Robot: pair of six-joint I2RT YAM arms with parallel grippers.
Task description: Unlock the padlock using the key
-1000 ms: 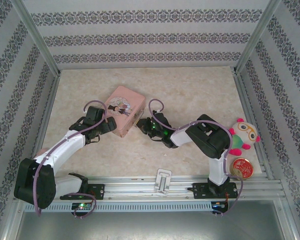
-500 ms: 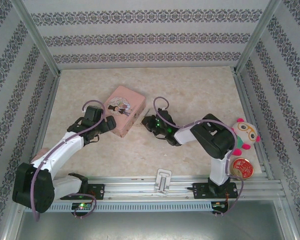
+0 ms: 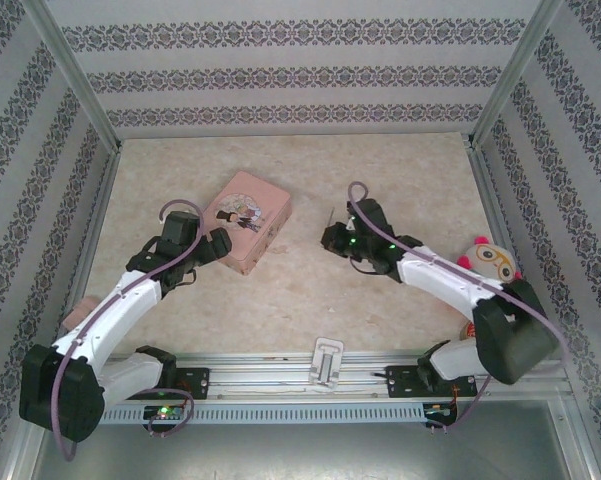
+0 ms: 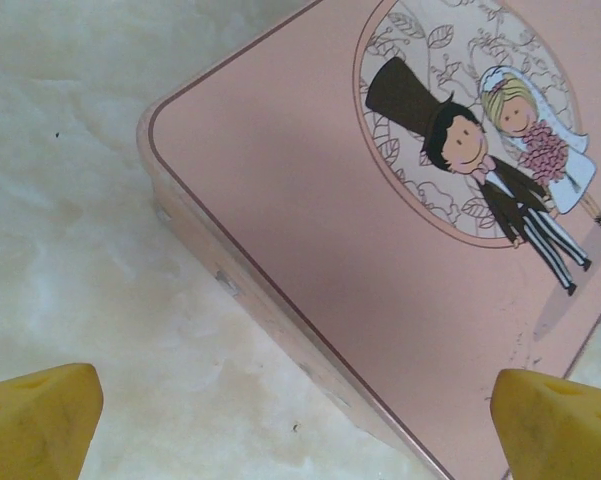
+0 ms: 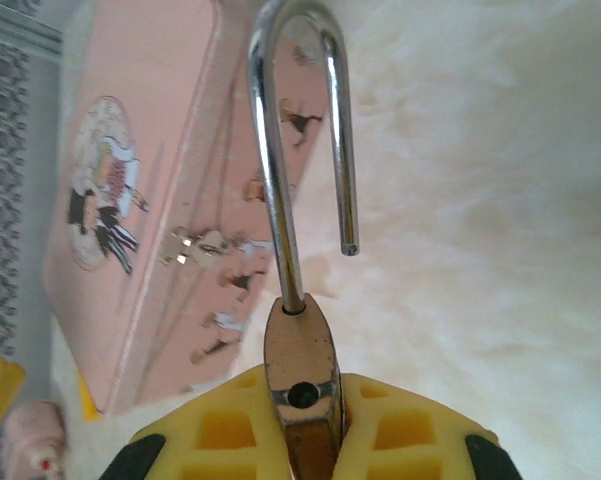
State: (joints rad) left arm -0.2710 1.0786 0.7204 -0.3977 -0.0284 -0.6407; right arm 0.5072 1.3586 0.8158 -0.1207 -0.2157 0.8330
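My right gripper should keep carrying the padlock away and let it go on the empty tabletop, as the padlock's shackle is open and clear of the tin's clasp.
The brass padlock is pinched between the yellow pads of my right gripper, which is shut on its body. Its steel shackle stands up with the free end out of the body, so the lock is open. In the top view the right gripper hovers to the right of the pink tin, apart from it. My left gripper is open, with its yellow fingertips wide apart over the tin's near-left edge and nothing between them. The key is out of view.
The tin's clasp faces the right gripper. A white bracket lies on the front rail. A plush toy sits by the right wall, behind the right arm's elbow. Metal frame posts and patterned walls enclose the table.
The right arm has swung right and away from the tin, carrying the padlock, and its elbow has risen toward the front right. The left gripper has risen slightly and stayed open.
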